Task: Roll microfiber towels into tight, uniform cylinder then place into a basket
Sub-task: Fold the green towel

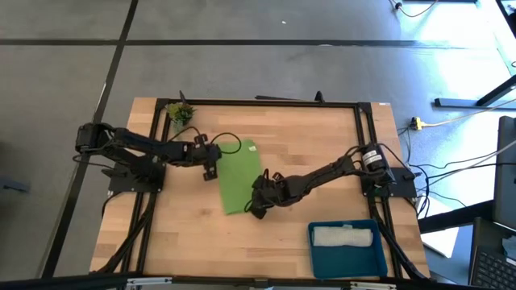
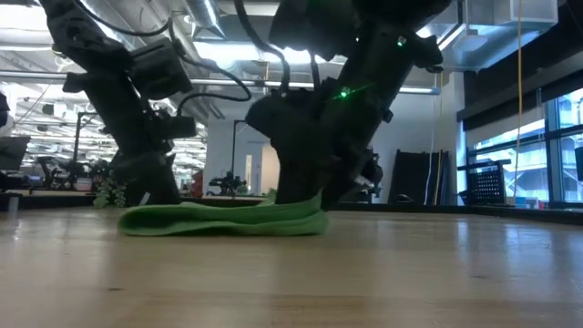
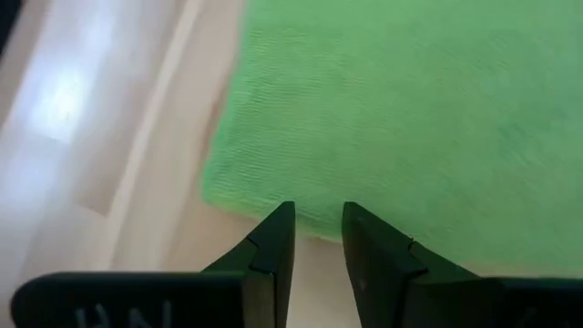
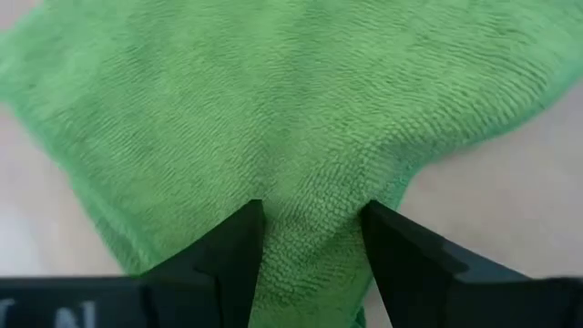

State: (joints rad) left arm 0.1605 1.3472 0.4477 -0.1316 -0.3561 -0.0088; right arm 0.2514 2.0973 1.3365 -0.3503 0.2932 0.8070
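Note:
The lime green towel's near end (image 1: 235, 208) will fold back over the rest when the robot lifts it, because the cloth dips softly (image 4: 311, 223) between the robot's fingers.
The lime green towel (image 1: 237, 177) lies flat on the wooden table, its long sides running far to near; in the low view its right end (image 2: 305, 217) sits a little thicker. My left gripper (image 1: 212, 167) is open by a narrow gap at the towel's left edge (image 3: 264, 205). My right gripper (image 1: 258, 203) is open over the towel's near right corner (image 4: 310, 228). The pale towel (image 1: 345, 236) lies rolled inside the teal basket (image 1: 321, 259) at the near right. My left gripper comes slanting down from the table's left, its fingertips (image 3: 278, 228) right at the towel's left edge (image 3: 310, 219); whether they touch the cloth I cannot tell. My right gripper slants down from the table's right, with a strip of the towel near its near right corner (image 4: 314, 241) between the fingertips (image 4: 241, 232). The cloth lies on the table, and I cannot tell whether the fingers touch it.
A small leafy plant sprig (image 1: 181, 113) stands at the table's far left corner. A black frame rail (image 1: 266, 103) runs round the table's edges. Bare wood lies near the front edge, left of the basket.

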